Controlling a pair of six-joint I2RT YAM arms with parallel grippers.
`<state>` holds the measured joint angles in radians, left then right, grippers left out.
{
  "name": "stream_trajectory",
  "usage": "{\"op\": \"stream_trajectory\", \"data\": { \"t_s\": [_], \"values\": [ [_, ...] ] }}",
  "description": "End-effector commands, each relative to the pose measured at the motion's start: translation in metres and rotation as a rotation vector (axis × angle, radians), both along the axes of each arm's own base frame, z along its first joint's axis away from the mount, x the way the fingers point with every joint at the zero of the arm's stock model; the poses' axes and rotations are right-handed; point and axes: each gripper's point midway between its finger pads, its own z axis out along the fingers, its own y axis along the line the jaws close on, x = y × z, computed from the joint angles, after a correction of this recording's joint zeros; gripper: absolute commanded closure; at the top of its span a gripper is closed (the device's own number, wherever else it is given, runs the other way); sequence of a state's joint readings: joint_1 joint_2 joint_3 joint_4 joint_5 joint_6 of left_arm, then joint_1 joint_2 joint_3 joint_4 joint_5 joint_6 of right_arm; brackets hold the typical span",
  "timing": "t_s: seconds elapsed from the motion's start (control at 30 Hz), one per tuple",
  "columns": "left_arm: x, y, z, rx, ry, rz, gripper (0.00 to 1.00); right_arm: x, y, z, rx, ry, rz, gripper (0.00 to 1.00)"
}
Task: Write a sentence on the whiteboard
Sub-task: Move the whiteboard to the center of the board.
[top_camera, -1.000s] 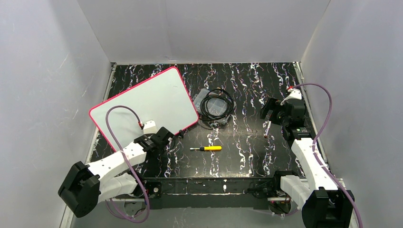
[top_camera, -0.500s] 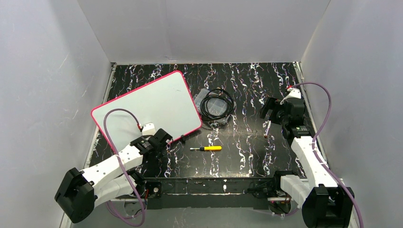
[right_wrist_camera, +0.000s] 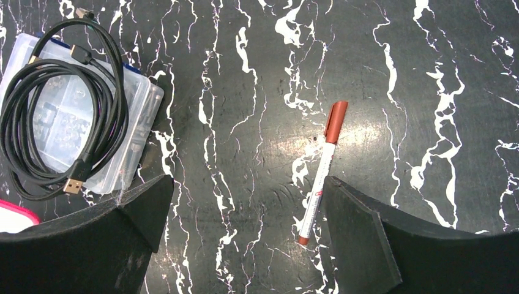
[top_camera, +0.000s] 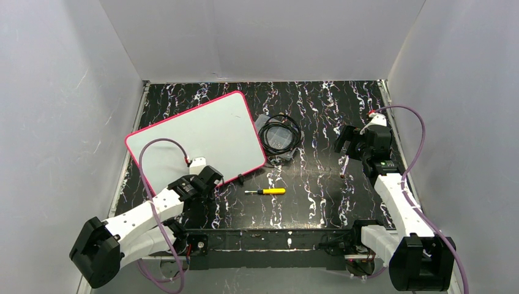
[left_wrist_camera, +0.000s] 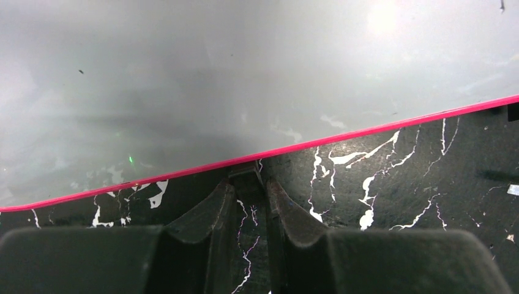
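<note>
I should keep moving the whiteboard toward the middle, as my left gripper is closed on the whiteboard's black clip [left_wrist_camera: 246,179]. I should go on until the whiteboard covers most of the cable [top_camera: 280,135], then let go.
The whiteboard [top_camera: 196,139] lies flat on the left of the table, white with a pink-red rim [left_wrist_camera: 343,138]. No sentence shows on its face. My left gripper [top_camera: 210,178] is at the board's near edge. Its jaws [left_wrist_camera: 248,184] are shut on a small black clip [left_wrist_camera: 246,174] fixed to the rim. A white marker with a reddish-brown cap [right_wrist_camera: 322,174] lies on the table at the right [top_camera: 344,166]. My right gripper [top_camera: 350,144] hovers over it, wide open [right_wrist_camera: 248,193], with the marker just inside the right finger [right_wrist_camera: 367,233].
A clear plastic box with a coiled black cable [top_camera: 278,138] on top [right_wrist_camera: 61,122] sits just right of the board. A yellow-handled screwdriver [top_camera: 269,191] lies near the front. A second black clip [top_camera: 240,179] juts from the board's near rim. Grey walls enclose the table.
The whiteboard has slid to the right and turned a little, drawn along by my left gripper. The right arm has stayed put over the marker.
</note>
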<state>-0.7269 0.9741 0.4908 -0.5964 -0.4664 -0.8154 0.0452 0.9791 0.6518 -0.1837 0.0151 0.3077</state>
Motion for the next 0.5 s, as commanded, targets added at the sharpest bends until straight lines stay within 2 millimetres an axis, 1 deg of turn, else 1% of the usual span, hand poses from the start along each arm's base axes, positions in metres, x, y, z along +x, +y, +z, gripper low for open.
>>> {"op": "stream_trajectory", "data": {
  "t_s": [0.0, 0.3, 0.43, 0.47],
  "values": [
    [0.002, -0.020, 0.002, -0.046, -0.011, -0.136, 1.00, 0.012, 0.000, 0.023, -0.006, -0.056, 0.009, 0.00],
    [0.014, -0.039, 0.004, -0.063, -0.018, -0.206, 1.00, 0.012, 0.000, 0.021, -0.006, -0.049, 0.011, 0.00],
    [0.022, -0.053, 0.003, -0.075, -0.027, -0.225, 1.00, 0.012, 0.000, 0.019, -0.007, -0.042, 0.010, 0.00],
    [0.024, -0.056, 0.003, -0.075, -0.028, -0.230, 1.00, 0.012, 0.002, 0.019, 0.001, -0.041, 0.022, 0.00]
  ]
}}
